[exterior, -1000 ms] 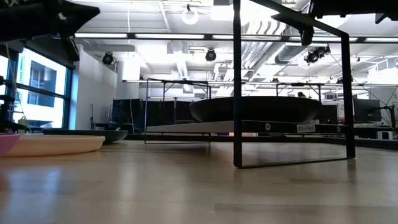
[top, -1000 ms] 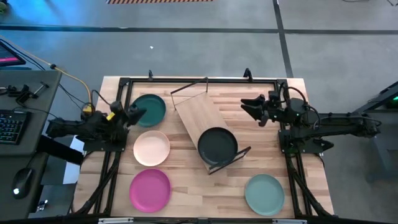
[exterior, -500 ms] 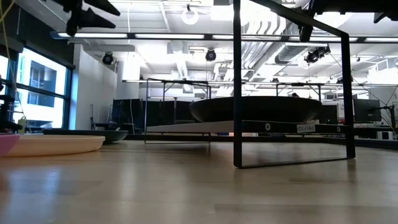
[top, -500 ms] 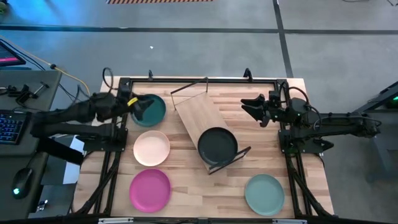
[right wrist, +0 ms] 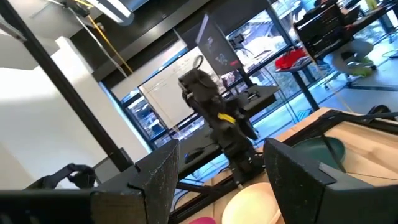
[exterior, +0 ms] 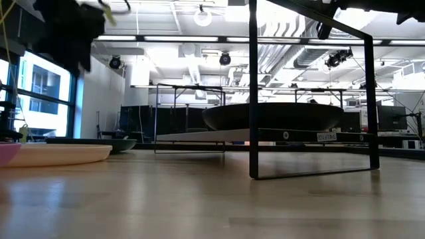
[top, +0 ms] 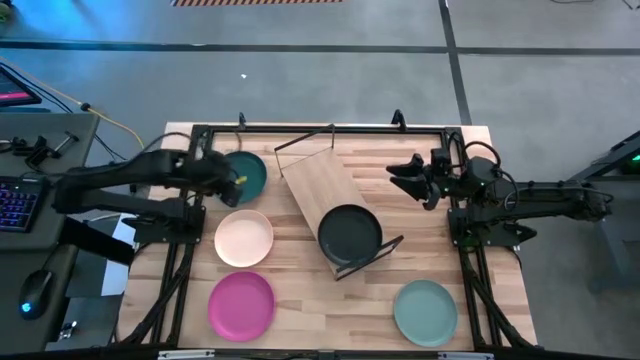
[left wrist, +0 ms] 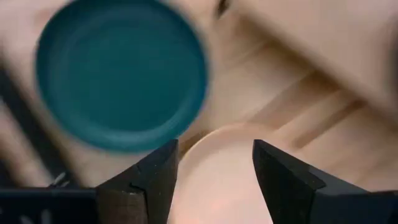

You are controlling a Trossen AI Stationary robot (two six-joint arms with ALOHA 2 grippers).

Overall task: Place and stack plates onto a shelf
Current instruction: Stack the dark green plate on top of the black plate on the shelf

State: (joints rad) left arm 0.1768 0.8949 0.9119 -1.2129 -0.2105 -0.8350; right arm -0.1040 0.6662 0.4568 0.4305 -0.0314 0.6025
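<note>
The charcoal plate [top: 350,235] is round and has about the same width as the teal plate [top: 250,175], so I expect the teal plate to cover it fully when I stack them.
The light-wood shelf [top: 318,190] stands slantwise mid-table on its black frame, and the charcoal plate [top: 350,231] lies on its near end. The teal plate [top: 248,170], cream plate [top: 243,238], pink plate [top: 241,304] and sage-green plate [top: 425,311] lie flat on the table. My left gripper [top: 232,183] hangs open above the gap between the teal and cream plates, pointing down; in its wrist view its fingers [left wrist: 214,149] frame the cream plate's far rim [left wrist: 217,168] without touching. My right gripper [top: 397,176] hovers open at the right, beside the shelf.
Black arm mounts and rails run along the table's left, far and right edges [top: 320,128]. In the low view the shelf's black end frame [exterior: 254,93] stands upright, the charcoal plate [exterior: 272,116] on the board behind it. Bare tabletop lies between the pink and sage-green plates.
My left gripper has stayed open. Its arm has swung out from the table's left edge toward the teal plate, risen, and tipped so the fingers point down over the teal and cream plates. No plate has moved.
</note>
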